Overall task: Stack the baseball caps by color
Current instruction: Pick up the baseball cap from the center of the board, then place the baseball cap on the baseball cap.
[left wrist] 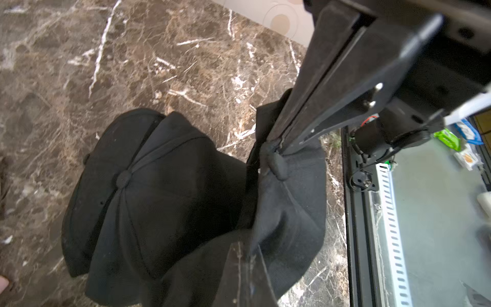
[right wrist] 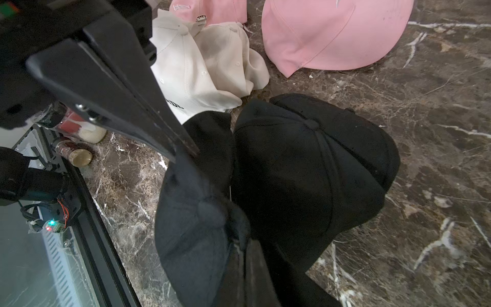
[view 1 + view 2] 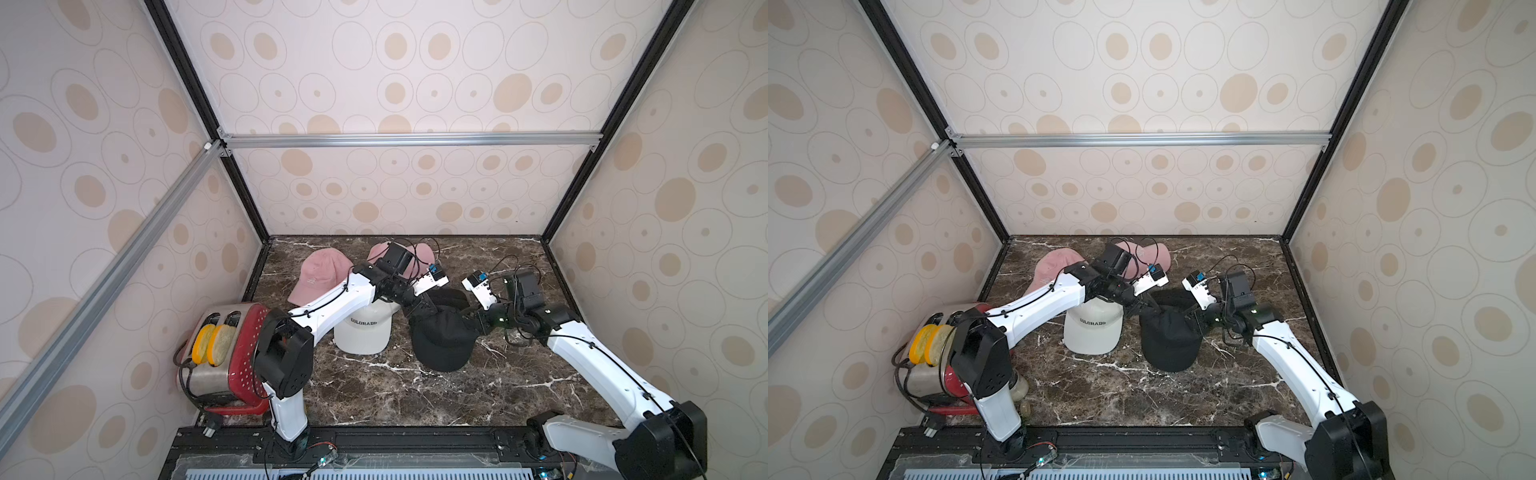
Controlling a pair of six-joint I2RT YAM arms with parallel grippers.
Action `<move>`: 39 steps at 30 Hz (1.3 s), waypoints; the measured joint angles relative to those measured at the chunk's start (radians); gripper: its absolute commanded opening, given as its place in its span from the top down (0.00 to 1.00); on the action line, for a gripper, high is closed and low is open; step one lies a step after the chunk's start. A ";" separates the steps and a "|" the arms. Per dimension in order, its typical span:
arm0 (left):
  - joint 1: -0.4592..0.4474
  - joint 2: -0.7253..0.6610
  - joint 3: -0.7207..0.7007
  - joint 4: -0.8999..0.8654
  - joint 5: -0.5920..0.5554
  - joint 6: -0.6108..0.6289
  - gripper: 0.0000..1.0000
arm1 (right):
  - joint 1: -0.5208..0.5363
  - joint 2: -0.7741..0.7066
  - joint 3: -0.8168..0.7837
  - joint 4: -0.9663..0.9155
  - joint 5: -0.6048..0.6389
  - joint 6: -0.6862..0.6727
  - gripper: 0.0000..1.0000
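Note:
The robot's right gripper should go on easing the front black cap (image 3: 444, 334) back over the black caps (image 3: 449, 298) behind and then let go, as the front cap is in line with them and its bill is toward the front.
Both grippers pinch one black baseball cap (image 3: 442, 338) (image 1: 292, 202) (image 2: 191, 226) from opposite sides, over the table's middle right. My left gripper (image 3: 428, 309) (image 1: 248, 245) is shut on its fabric at one edge. My right gripper (image 3: 473, 320) (image 2: 243, 248) is shut on the other edge, near the top button. More black caps (image 1: 146, 191) (image 2: 318, 164) lie stacked right beside and behind it. White "COLORADO" caps (image 3: 361, 332) (image 2: 202, 66) are piled to the left. Two pink caps (image 3: 318, 274) (image 3: 419, 251) rest at the back.
A red toaster (image 3: 232, 357) with two bread slices stands at the front left, cord trailing. Small jars (image 3: 1021, 388) (image 2: 82, 156) sit near the left arm's base. A black rail (image 3: 415, 440) borders the marble table's front; patterned walls close the other sides.

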 measured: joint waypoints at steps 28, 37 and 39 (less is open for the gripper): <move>0.000 0.036 0.014 -0.027 -0.127 -0.005 1.00 | 0.004 0.261 0.204 -0.104 0.093 0.004 1.00; -0.002 0.107 0.077 -0.061 -0.211 -0.034 1.00 | 0.006 0.363 0.261 -0.117 0.127 0.006 1.00; -0.002 0.114 0.086 -0.066 -0.230 -0.042 1.00 | 0.007 0.382 0.273 -0.112 0.126 0.011 0.99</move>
